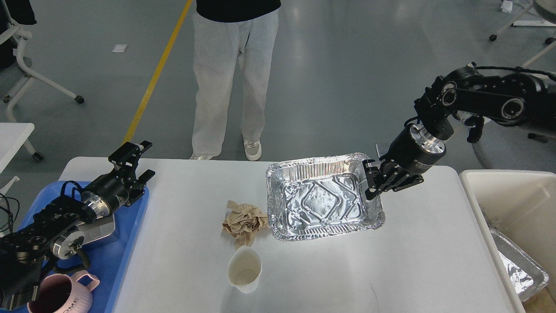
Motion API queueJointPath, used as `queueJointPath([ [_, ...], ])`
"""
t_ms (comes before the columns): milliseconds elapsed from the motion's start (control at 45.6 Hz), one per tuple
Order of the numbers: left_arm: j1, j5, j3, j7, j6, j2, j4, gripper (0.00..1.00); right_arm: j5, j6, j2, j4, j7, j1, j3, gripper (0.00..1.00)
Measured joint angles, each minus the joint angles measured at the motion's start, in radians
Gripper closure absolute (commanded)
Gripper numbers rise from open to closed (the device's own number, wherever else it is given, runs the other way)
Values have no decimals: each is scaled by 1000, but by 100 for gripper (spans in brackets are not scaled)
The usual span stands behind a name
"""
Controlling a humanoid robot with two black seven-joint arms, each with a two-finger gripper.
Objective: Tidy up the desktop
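A dull beige bottom [244,277] shows through the cup's opening, so I expect the white paper cup [244,269] to be empty and stay dry when I tip it sideways.
The desktop [391,261] is a big white tabletop. A silver foil tray [323,195] is held up above its middle right, empty. My right gripper [372,182] is at the tray's right rim, fingers closed on that wall. Crumpled brown paper [244,221] lies against the tray's left front corner. In front of the paper stands a white paper cup [244,269], upright. My left gripper [132,163] hangs open and empty over the far corner of the blue tray [126,234].
A pink mug [61,293] stands at the near end of the blue tray. A cream bin [508,195] at the right table edge holds another foil tray [519,269]. A person [234,78] stands just beyond the far edge.
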Motion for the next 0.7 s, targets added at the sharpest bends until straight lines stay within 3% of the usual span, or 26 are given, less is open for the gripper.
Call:
queueJointPath([
  [110,-23,24,61,7,-50,43,-7,3,0,0,5,0,0,0,0,100],
  [307,-124,38,292,34,-92,88,-29,3,1,0,15,-5,0,8,0,100],
  [504,-202,56,421,48,-94,195,-191,3,1,0,20,-6,0,15,0,100],
  [592,-234,94,433,97,-101,243,-297,3,0,0,21,-6,0,21,0,100],
  [701,-269,128,434,219,-120,322,-469,3,0,0,25,-13,0,25,2,100],
])
